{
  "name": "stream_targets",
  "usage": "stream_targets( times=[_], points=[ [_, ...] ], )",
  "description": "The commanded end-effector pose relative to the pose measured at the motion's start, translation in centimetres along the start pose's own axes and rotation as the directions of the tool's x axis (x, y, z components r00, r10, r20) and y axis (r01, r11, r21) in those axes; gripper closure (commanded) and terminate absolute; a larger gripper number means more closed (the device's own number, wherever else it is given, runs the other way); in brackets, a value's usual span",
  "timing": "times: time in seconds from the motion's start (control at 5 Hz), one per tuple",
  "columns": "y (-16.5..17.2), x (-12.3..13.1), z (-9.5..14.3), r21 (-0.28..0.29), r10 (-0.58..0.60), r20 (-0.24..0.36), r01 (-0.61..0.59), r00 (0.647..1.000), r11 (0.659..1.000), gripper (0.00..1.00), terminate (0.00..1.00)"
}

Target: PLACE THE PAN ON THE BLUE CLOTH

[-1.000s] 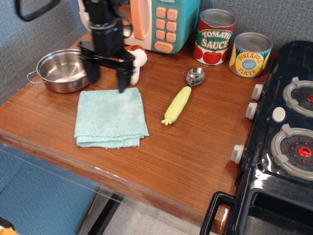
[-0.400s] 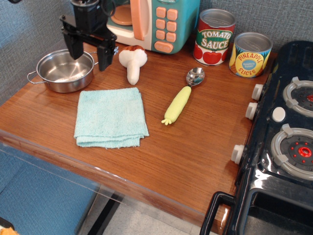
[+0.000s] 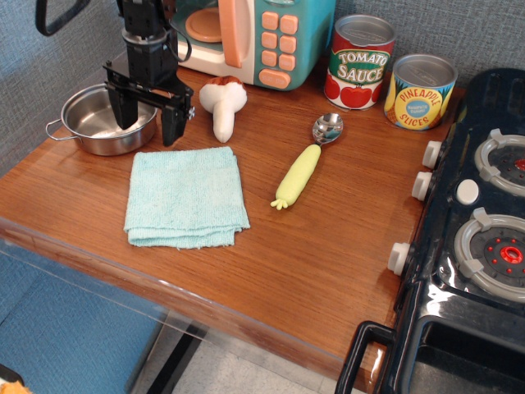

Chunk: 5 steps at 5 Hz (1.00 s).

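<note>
My open gripper will make the pan (image 3: 107, 123) tilt slightly when I lift it, with its open top facing up, because the gripper straddles the pan's rim off to the side (image 3: 153, 111).
The pan (image 3: 92, 123) is a small shiny steel pot with wire loop handles, resting on the wooden counter at the far left. The blue cloth (image 3: 185, 197) lies flat just in front and to the right of it, with nothing on it. My black gripper (image 3: 148, 127) is open and straddles the pan's right rim. One finger (image 3: 125, 113) is inside the pan and the other (image 3: 171, 127) is outside it, near the cloth's back edge. It holds nothing.
A toy mushroom (image 3: 223, 103) lies right of the gripper. A yellow-handled spoon (image 3: 308, 162) lies mid-counter. A toy microwave (image 3: 262, 37), a tomato sauce can (image 3: 359, 61) and a pineapple can (image 3: 419, 90) stand at the back. A toy stove (image 3: 472, 238) is at the right.
The gripper moved left from over the cloth's back edge to the pan, then came down so its open fingers straddle the pan's right rim. The pan and cloth have not moved.
</note>
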State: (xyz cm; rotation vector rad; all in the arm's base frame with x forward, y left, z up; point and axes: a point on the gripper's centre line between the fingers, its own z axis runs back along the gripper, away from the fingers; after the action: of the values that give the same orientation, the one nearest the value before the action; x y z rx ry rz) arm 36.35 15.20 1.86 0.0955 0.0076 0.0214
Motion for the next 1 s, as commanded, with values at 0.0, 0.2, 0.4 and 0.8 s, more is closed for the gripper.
stream_targets(
  times=[0.0, 0.2, 0.4, 0.8],
  points=[
    [0.6, 0.5, 2.3, 0.024, 0.008, 0.060, -0.010, 0.998, 1.000, 1.00, 0.00],
    [0.4, 0.4, 3.2, 0.039, 0.006, 0.084, -0.009, 0.996, 0.999, 1.00, 0.00],
    [-0.3, 0.1, 5.2, 0.078, -0.001, 0.120, -0.008, 0.993, 0.997, 1.00, 0.00],
    [-5.2, -2.6, 8.0, 0.042, 0.036, 0.144, -0.042, 0.989, 0.998, 1.00, 0.00]
  ],
)
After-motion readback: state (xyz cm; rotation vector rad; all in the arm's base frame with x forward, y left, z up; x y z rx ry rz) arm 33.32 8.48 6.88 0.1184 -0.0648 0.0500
